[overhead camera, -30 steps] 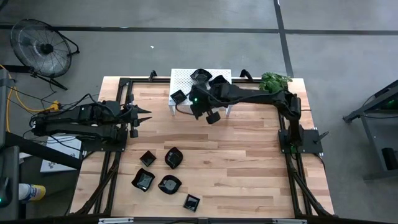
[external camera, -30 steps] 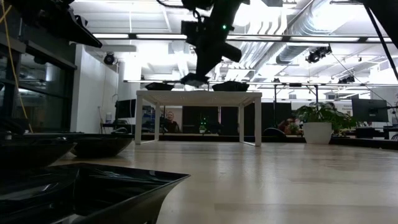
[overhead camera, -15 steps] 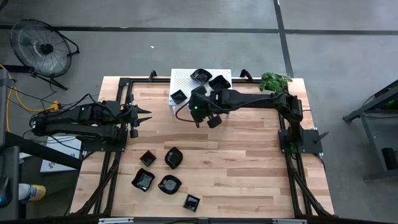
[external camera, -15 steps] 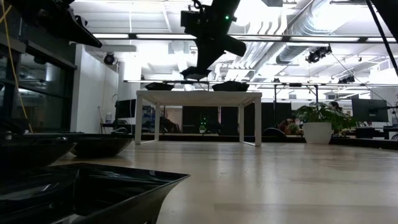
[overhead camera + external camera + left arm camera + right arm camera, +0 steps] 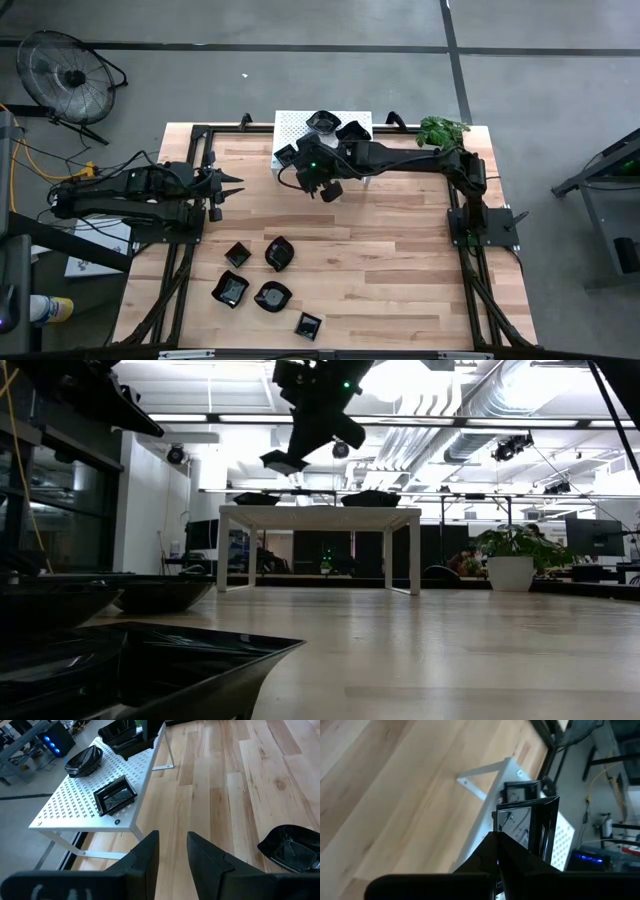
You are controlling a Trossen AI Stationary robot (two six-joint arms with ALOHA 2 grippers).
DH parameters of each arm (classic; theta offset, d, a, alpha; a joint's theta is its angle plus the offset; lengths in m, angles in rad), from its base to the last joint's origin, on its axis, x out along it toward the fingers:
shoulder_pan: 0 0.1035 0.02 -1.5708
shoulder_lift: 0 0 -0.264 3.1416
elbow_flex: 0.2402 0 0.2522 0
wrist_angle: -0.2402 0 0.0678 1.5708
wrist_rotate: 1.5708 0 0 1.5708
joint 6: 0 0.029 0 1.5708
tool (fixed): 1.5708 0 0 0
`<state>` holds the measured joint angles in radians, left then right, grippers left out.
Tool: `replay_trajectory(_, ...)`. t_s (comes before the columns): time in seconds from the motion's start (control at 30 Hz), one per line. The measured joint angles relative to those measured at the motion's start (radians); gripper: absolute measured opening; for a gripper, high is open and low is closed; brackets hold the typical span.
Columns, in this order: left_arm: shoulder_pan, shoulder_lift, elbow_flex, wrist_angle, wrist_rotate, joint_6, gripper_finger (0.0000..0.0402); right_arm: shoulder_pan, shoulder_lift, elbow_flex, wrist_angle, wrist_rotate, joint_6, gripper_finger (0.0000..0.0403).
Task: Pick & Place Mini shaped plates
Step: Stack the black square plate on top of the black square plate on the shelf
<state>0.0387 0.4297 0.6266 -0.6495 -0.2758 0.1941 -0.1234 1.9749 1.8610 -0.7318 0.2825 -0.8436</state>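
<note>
The square dish (image 5: 526, 824) hangs slanted from my right gripper above the stand's occupied corner, so I should draw back and offer its free side (image 5: 550, 826) to my left gripper.
My right gripper (image 5: 308, 172) hangs in the air at the white perforated stand's (image 5: 300, 130) near-left corner, shut on a square glossy black dish (image 5: 283, 462). Three more black dishes rest on the stand: a square one (image 5: 115, 796) near its left edge, a rounded one (image 5: 83, 760) and another (image 5: 352, 130) farther along. Several dishes lie on the wood at the table's near left, among them a wavy-edged one (image 5: 279, 253) and a small square one (image 5: 308, 325). My left gripper (image 5: 172, 851) waits open at the table's left side, pointing toward the stand. My right gripper pinches the square dish by its rim (image 5: 512, 820) between its two fingers (image 5: 492, 851). The dish is lifted clear; in the low view it hangs below the gripper (image 5: 305, 405), higher than the stand's top. The fingers themselves hide the exact place of contact.
A potted green plant (image 5: 440, 130) stands at the table's far right corner. Black frame rails run along the left and right sides (image 5: 470, 270). Bare wood spreads over the middle and right of the table (image 5: 400, 260). A fan (image 5: 65, 72) stands on the floor beyond.
My right gripper has carried the square dish up and toward the table's left, from in front of the stand's middle to its near-left corner, staying shut on it. The left arm and the other dishes have kept still.
</note>
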Motion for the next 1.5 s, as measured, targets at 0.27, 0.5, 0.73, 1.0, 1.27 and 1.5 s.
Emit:
replay_trajectory(0.27,0.000,0.000,0.000,-0.001,-0.005,0.011,0.0097,-0.054,0.000,0.053,0.051,-0.072,-0.006,0.0000)
replay_trajectory(0.5,0.000,0.001,0.000,0.025,-0.077,0.030,0.0097,-0.096,0.007,0.075,0.109,-0.213,0.031,0.0000)
replay_trajectory(0.73,0.000,0.057,0.001,0.138,-0.075,0.175,0.0097,-0.085,0.011,0.074,0.104,-0.232,0.011,0.0000)
replay_trajectory(1.0,0.000,0.210,0.001,0.184,-0.059,0.590,0.0097,-0.006,0.011,0.074,-0.012,-0.311,-0.024,0.0000)
replay_trajectory(1.27,0.000,0.348,0.001,0.371,0.171,0.771,0.0097,0.099,0.015,0.074,-0.113,-0.326,-0.004,0.0000)
replay_trajectory(1.5,0.000,0.402,0.001,0.368,0.374,0.793,0.0097,0.154,0.017,0.073,-0.163,-0.410,0.014,0.0000)
